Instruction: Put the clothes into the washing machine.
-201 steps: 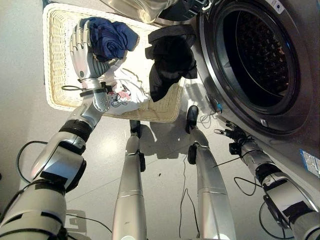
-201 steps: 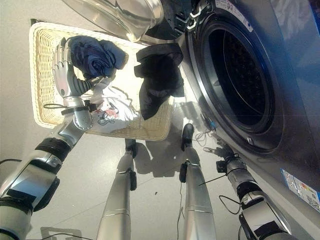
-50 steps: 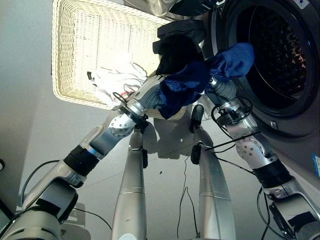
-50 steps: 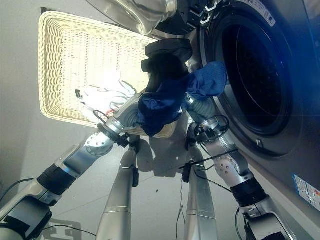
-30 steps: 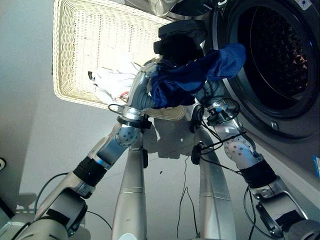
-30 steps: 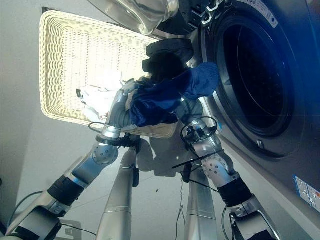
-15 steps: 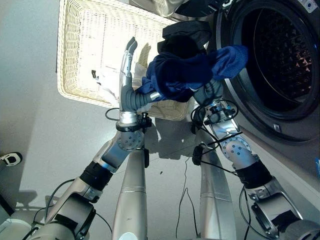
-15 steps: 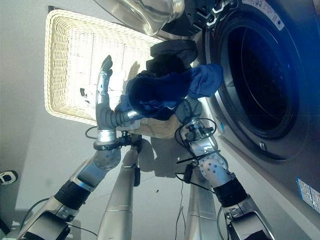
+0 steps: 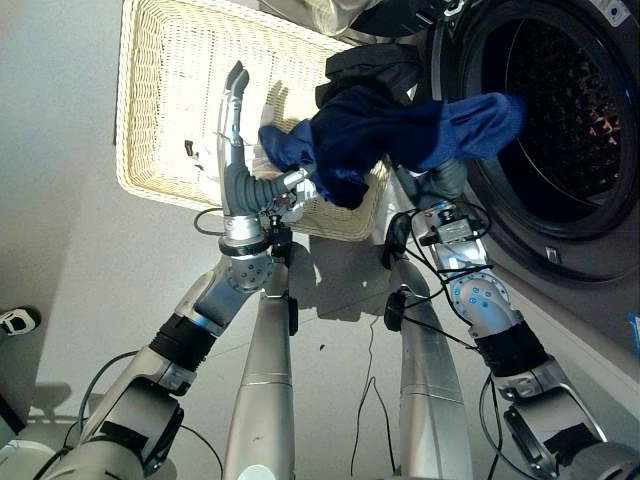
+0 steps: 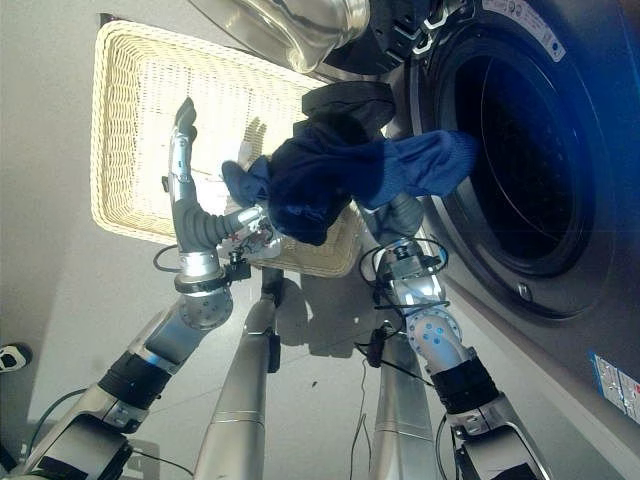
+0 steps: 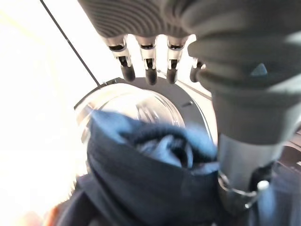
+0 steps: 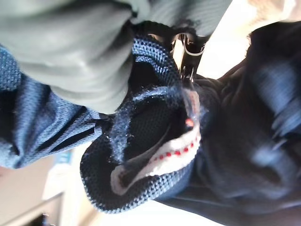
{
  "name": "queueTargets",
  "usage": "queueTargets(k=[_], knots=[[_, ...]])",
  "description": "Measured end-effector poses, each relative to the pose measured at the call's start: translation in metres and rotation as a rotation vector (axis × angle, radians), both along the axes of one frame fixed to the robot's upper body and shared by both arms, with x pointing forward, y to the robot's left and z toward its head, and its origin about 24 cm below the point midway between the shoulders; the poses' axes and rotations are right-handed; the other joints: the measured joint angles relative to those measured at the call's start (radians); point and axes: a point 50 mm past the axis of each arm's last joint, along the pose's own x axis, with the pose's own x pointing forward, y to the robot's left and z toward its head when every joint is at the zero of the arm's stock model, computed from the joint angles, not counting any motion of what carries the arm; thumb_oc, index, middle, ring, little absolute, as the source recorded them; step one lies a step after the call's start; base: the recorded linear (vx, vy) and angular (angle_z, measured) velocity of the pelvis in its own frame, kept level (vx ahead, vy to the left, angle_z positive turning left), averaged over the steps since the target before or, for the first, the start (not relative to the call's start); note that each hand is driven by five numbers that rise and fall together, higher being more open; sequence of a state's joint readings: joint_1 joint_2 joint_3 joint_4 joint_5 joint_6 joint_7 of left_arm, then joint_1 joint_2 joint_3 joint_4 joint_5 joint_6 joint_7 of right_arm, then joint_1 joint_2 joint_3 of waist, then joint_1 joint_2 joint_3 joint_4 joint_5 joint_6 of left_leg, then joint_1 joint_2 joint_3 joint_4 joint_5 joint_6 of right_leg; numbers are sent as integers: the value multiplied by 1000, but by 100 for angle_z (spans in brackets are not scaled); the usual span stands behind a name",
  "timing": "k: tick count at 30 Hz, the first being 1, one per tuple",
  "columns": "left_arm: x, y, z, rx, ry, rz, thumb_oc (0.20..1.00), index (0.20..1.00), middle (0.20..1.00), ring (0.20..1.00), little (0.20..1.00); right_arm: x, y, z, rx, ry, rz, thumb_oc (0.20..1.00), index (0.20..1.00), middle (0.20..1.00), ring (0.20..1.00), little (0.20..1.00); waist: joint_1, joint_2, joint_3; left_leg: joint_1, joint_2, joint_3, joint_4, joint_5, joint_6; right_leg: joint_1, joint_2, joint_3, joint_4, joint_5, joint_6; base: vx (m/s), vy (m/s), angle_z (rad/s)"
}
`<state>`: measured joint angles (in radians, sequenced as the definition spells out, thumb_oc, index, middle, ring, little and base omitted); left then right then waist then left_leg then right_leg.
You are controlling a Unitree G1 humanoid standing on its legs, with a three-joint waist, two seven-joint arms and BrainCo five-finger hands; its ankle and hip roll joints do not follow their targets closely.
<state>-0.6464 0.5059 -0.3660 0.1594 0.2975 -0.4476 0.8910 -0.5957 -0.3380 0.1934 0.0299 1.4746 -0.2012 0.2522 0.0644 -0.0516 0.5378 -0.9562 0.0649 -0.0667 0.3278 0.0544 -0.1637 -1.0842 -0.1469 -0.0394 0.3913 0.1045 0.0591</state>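
Note:
The basket's clear wicker bottom (image 9: 168, 120) can be seen next to the white garment (image 9: 207, 161). I should expect only empty basket below the white garment when I pick it up.
A dark blue garment (image 9: 390, 130) hangs in the air between the wicker basket (image 9: 160, 60) and the washing machine's open drum (image 9: 570, 110). Its right end reaches the drum's mouth. My right hand (image 9: 440, 185) is under it, shut on the bunched blue cloth (image 12: 141, 141). My left hand (image 9: 235, 130) stands open over the basket, fingers (image 11: 146, 70) straight, just left of the garment's loose end. A black garment (image 9: 365, 62) lies over the basket's far right corner. A white printed garment (image 9: 205, 155) lies in the basket behind my left hand.
The washer's open glass door (image 10: 290, 30) hangs above the basket's far right corner. The basket stands on the pale floor (image 9: 60, 250), close against the machine's front. A shoe (image 9: 15, 320) shows at the left edge.
My left hand has let go of the blue garment and swung up over the basket with straight fingers. My right hand has carried the garment to the right, toward the drum's mouth.

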Motion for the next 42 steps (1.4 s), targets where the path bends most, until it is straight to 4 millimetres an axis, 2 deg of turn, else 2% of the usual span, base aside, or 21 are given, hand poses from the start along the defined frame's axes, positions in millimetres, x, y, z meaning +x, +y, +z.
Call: queueTargets(k=[5,6,7,12,15,18,25,28,35,42], knots=[[10,10,1,33,21,44,1000,1000,1000,1000,1000,16,-36,0,70,57,-150,200,200,200,200,200,-3,0,0,-2,0,0,2,-2,0,0,0,0,-3,0,0,0,0,0],[10,10,1,33,21,44,1000,1000,1000,1000,1000,16,-36,0,70,57,-150,200,200,200,200,200,-3,0,0,-2,0,0,2,-2,0,0,0,0,-3,0,0,0,0,0],[11,12,1,33,24,45,1000,1000,1000,1000,1000,18,-45,-1,95,74,-183,200,200,200,200,200,-4,0,0,-2,0,1,2,-4,1,0,0,0,-3,0,0,0,0,0],[20,18,5,-15,45,58,1000,1000,1000,1000,1000,31,-56,-2,125,130,-219,200,200,200,200,200,-6,0,0,-8,0,1,9,-9,2,-2,0,0,-5,0,0,0,0,0],[20,18,6,-26,45,57,1000,1000,1000,1000,1000,32,-58,-1,131,133,-221,200,200,200,200,200,-6,0,0,-9,0,0,10,-9,2,-2,0,0,-5,0,0,0,0,0],[24,24,8,-33,50,78,1000,1000,1000,1000,1000,37,-67,1,167,148,-249,200,200,200,200,200,-6,0,0,-12,1,-1,13,-10,2,-3,0,-1,-5,0,0,0,0,0],[42,44,-5,-111,164,170,1000,1000,1000,1000,1000,54,-83,-4,235,258,-299,200,200,200,200,200,-21,0,0,-19,1,-2,20,-14,2,-5,1,-2,-11,2,2,0,0,0],[46,47,-9,-109,188,196,1000,1000,1000,1000,1000,58,-94,-5,232,289,-340,200,200,200,200,200,-22,0,0,-25,1,-1,17,-16,2,-10,1,-2,-16,3,2,0,0,0],[58,57,-17,-112,271,284,1000,1000,1000,1000,1000,64,-106,1,250,327,-386,200,200,200,200,200,-22,0,0,-32,2,2,18,-16,2,-20,2,-1,-14,7,-4,0,0,0],[62,64,-24,-109,325,333,1000,1000,1000,1000,1000,71,-112,-7,192,468,-466,200,200,200,200,200,-23,0,0,-35,4,4,18,-16,2,-24,4,0,-15,6,-1,0,0,0]])
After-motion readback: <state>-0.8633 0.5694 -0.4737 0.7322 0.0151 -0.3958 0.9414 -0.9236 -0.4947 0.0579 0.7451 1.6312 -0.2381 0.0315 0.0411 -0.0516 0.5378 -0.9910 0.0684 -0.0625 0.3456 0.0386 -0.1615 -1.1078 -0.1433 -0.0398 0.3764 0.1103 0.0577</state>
